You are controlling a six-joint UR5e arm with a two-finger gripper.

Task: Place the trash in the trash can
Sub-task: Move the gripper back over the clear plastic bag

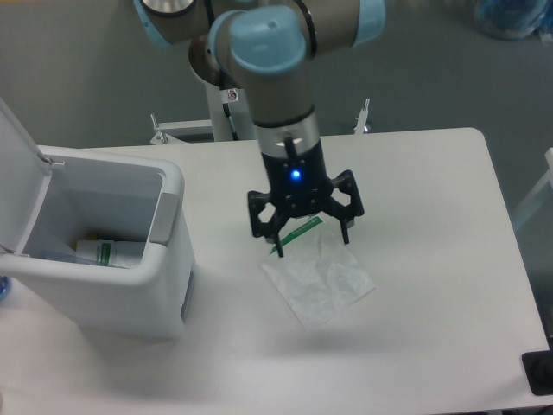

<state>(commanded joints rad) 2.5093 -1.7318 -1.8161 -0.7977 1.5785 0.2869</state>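
Note:
The bag's loose end (318,309) is lying thin and wrinkled. So the bag will hang loosely and swing outward when I take it to the trash can.
The crinkled clear plastic bag (321,278) with a green strip edge lies flat on the white table (432,259), right of the middle. My gripper (311,242) hangs well above its upper, green-edged end with the fingers (278,245) spread open, empty. The white trash can (104,251) stands at the left with its hinged lid (15,173) raised. A clear plastic bottle (108,252) with a label lies inside on the bottom of the bin.
The arm's base post (220,112) stands behind the table's far edge. A dark object (540,372) sits at the table's front right corner.

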